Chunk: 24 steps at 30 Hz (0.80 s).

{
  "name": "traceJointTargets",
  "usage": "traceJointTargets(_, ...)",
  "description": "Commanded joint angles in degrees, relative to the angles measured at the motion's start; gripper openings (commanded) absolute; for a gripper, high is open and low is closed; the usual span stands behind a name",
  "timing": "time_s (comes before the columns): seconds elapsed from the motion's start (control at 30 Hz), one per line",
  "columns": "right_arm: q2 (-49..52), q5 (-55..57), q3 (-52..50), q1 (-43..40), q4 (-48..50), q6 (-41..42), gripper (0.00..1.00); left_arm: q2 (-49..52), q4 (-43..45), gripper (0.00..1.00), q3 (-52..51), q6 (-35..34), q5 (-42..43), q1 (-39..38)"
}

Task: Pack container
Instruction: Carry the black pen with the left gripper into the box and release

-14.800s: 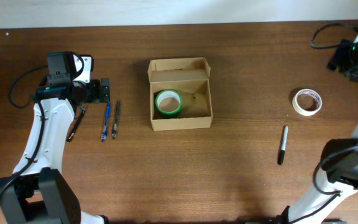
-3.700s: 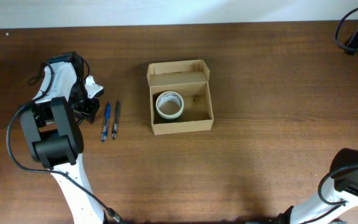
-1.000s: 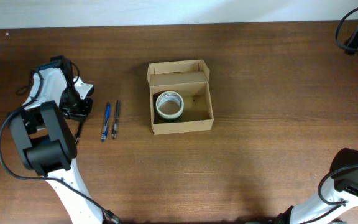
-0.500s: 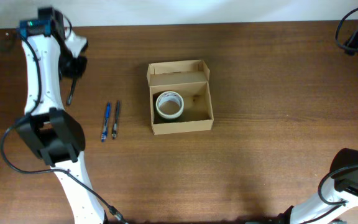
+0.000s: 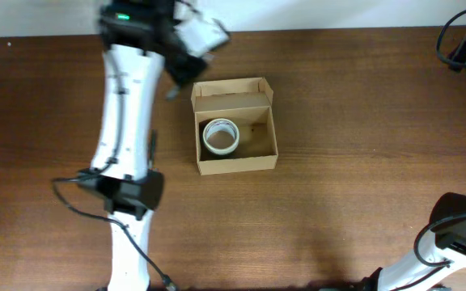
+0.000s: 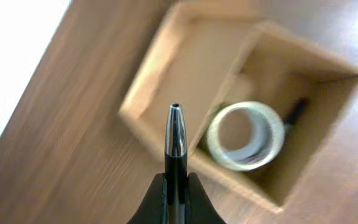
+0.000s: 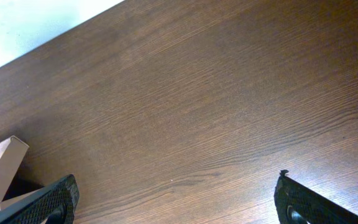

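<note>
The box is open and its bottom is free beside the tape roll (image 5: 256, 139), so the robot's left gripper should go on over that part of the box's bottom (image 5: 255, 144) before it lets go of the dark pen there.
The container (image 5: 236, 165) is a tan cardboard box with its flap lid open toward the back. It stands mid-table and holds a roll of tape (image 5: 220, 136). My left gripper (image 6: 175, 186) is shut on a dark pen (image 6: 175, 140) with a silver tip. In the left wrist view the pen hangs above the box's (image 6: 178, 79) left rim, beside the tape roll (image 6: 246, 135). A black marker (image 6: 298, 108) lies inside near the front wall. My right gripper (image 7: 176, 208) stands wide open over bare wood, with nothing between its fingers.
A dark pen (image 5: 152, 143) lies on the table left of the box, partly hidden by my left arm (image 5: 124, 105). The right arm's base (image 5: 458, 230) sits at the front right. A corner of the box flap (image 7: 0, 167) shows in the right wrist view.
My left arm has swung from the far left of the table up and to the right, carrying the pen to the box's back-left corner. The right gripper has not moved.
</note>
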Motion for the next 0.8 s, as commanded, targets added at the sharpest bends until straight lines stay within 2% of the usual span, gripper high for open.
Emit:
traceJointTargets(0.0,-0.66,-0.68,-0.46,-0.24,0.15,-0.11,0.99,-0.42,-0.33,0.02,-3.63,3.54,-0.96,-5.90)
traceJointTargets(0.13,-0.66,-0.68,-0.46,-0.24,0.15,-0.11,0.99,-0.42,-0.33,0.02,-10.80,4.96,-7.34,-11.30)
traceJointTargets(0.3,-0.66,-0.68,-0.46,-0.24,0.13,-0.11,0.99,-0.42,-0.31,0.02,-20.20,8.24,-7.41,-14.25)
traceJointTargets(0.5,-0.66,-0.68,-0.46,-0.24,0.15,-0.11,0.99,-0.42,1.70,0.02,-28.04,8.48,-5.99,-14.67)
traceJointTargets(0.77,-0.66,-0.68,-0.48,-0.24,0.15,-0.11,0.99,-0.35,4.17,0.02,-31.32,7.89,-2.80,-14.67)
